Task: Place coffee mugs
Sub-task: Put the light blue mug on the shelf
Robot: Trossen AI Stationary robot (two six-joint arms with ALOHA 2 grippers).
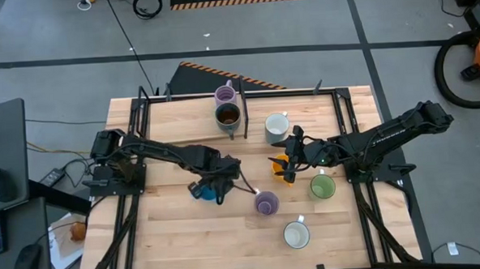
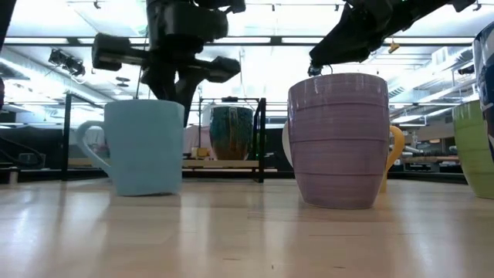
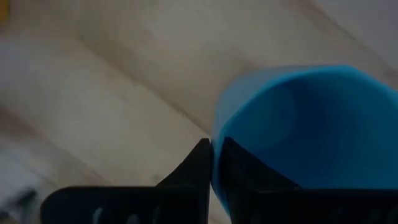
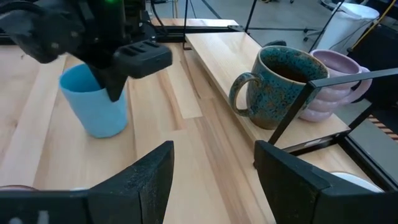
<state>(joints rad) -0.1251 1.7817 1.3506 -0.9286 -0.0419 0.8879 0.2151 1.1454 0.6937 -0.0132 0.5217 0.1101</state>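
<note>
The light blue mug's handle points along the shelf, so the robot's left gripper should turn it toward the shelf and grasp the mug rim's near side before lifting.
My left gripper is shut on a light blue mug left of the table's middle; the mug is upright with its handle showing in the low view. My right gripper hangs open over an orange mug, touching nothing. A lilac mug, a green mug and a white mug stand on their bases on the table. A second white mug stands farther back. A dark speckled mug and another lilac mug stand on a raised shelf. My left gripper holds the blue mug by its rim, one finger inside the cup and one outside. The fingers come from above, pointing steeply down. The mug is about upright below them; whether its base touches the table, I cannot tell.
A black metal frame runs round the table, with the raised wooden shelf along the far side. Bare wood lies at the near left. The lilac mug stands close to the right of the blue one.
</note>
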